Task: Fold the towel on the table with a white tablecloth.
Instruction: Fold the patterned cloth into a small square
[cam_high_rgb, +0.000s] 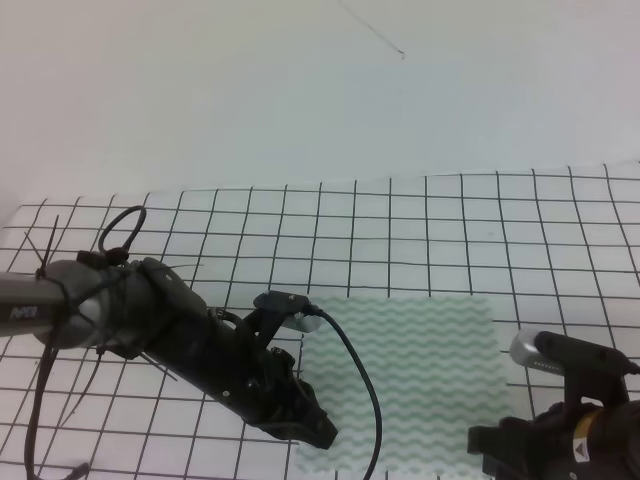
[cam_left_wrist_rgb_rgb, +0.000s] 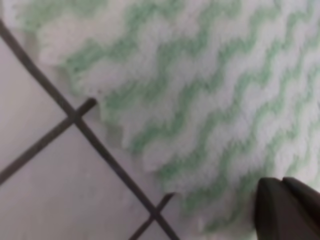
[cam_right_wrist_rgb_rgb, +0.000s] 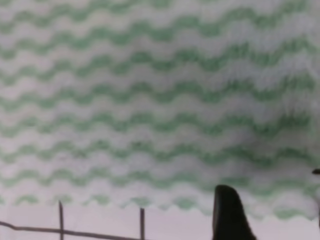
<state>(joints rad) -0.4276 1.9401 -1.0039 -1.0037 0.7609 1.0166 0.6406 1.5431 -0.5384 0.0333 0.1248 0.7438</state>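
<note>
The towel lies thin and flat (cam_high_rgb: 410, 345), so I expect its near half (cam_high_rgb: 400, 430) to fold over softly and its far half to stay in place when I carry the towel's corner.
The towel (cam_high_rgb: 415, 365), pale with green wavy stripes, lies flat on the white gridded tablecloth (cam_high_rgb: 450, 220) that covers the table. My left gripper (cam_high_rgb: 318, 432) is down at the towel's near left corner. The left wrist view shows the towel's (cam_left_wrist_rgb_rgb: 200, 85) scalloped edge close up with two dark fingertips shut together (cam_left_wrist_rgb_rgb: 287, 207) on it. My right gripper (cam_right_wrist_rgb_rgb: 270, 184) is open at the towel's (cam_right_wrist_rgb_rgb: 150, 100) near edge, with one fingertip (cam_right_wrist_rgb_rgb: 227, 212) low over the stripes and the other just showing at the right border.
The left arm (cam_high_rgb: 170, 330) with its black cable (cam_high_rgb: 362, 385) stretches in from the left across the cloth. The right arm's body (cam_high_rgb: 565, 425) fills the bottom right corner. A plain white wall (cam_high_rgb: 300, 90) rises behind the table.
</note>
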